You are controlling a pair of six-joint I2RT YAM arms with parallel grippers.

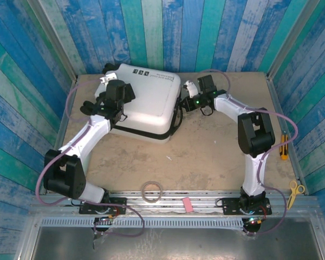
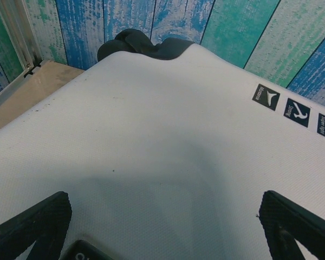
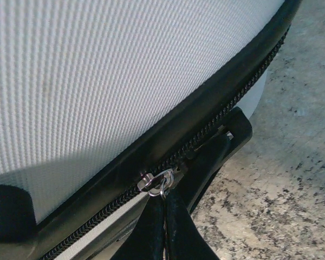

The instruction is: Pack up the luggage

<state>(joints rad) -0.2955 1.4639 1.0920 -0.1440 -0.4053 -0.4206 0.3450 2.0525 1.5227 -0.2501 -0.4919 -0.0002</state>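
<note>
My right gripper has hold of the zipper pull, and the zipper's teeth ahead are clear. I keep pulling until the zipper pull gets near the black handle's end.
The luggage, a white hard-shell suitcase, lies flat and closed at the back left of the table. My left gripper is over its lid, jaws wide apart. In the left wrist view the black pads flank the bare white shell, with nothing between them. My right gripper is at the case's right side. In the right wrist view it is shut on the metal zipper pull on the black zipper band.
A roll of tape and a small pink block lie near the front rail. Yellow-handled scissors and a yellow cutter sit at the right edge. Painted plank walls enclose the table on three sides.
</note>
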